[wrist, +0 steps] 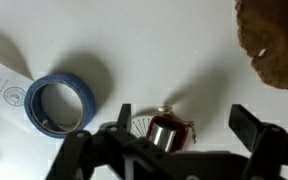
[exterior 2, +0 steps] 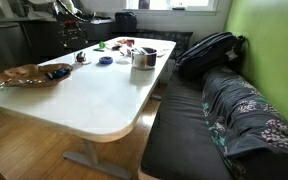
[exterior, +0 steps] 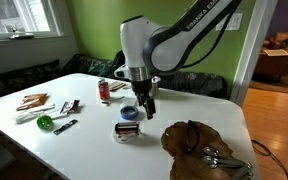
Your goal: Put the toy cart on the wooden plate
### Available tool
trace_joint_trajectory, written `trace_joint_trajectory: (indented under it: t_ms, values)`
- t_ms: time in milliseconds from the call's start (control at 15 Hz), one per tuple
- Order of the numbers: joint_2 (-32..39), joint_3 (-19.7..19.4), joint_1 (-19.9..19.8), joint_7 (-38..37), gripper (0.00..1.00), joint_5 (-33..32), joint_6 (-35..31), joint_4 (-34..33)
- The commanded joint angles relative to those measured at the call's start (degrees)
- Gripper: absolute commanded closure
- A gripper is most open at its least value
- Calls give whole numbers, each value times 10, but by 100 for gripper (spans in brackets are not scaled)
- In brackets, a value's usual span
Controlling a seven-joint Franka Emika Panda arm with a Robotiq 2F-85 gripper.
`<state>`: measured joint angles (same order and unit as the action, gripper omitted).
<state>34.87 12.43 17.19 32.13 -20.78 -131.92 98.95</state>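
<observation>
The toy cart's reddish body [exterior: 127, 128] is in line with my open fingers, clear of the roll of blue tape. I should keep moving down until my fingers are around its sides [wrist: 167, 132], then close them.
The toy cart [wrist: 167, 131] is a small boxy toy with a reddish body, a silver block and a pale spoked wheel. In the wrist view it sits on the white table between my open gripper's [wrist: 189, 125] two dark fingers, seen from above. In an exterior view the cart [exterior: 127, 127] lies on the table in front of the small roll of blue tape [exterior: 130, 113], and my gripper [exterior: 149, 106] hangs open just above and beside it. The dark-brown wooden plate [exterior: 189, 143] lies near the table's corner. It also shows in the wrist view [wrist: 274, 40] and in an exterior view [exterior 2: 19, 76].
A ring-shaped roll of blue tape sits beside the cart on a paper sheet. Metal tools [exterior: 220, 157] lie on the plate. A red can [exterior: 104, 90], a green object [exterior: 44, 122] and small items lie further along the table. A silver pot [exterior 2: 144, 58] stands on it; a bench runs alongside.
</observation>
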Motion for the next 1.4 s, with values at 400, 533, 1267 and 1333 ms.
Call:
trace_joint_trajectory:
  t_ms: [400, 533, 1267, 1333]
  values:
    - [84, -7, 9, -177, 0, 30, -112, -62]
    - [104, 6, 1, -162, 0, 48, -116, -81]
    - [177, 24, 0, -128, 58, 87, -101, -153]
    - [173, 30, -3, -121, 65, 90, -97, -150]
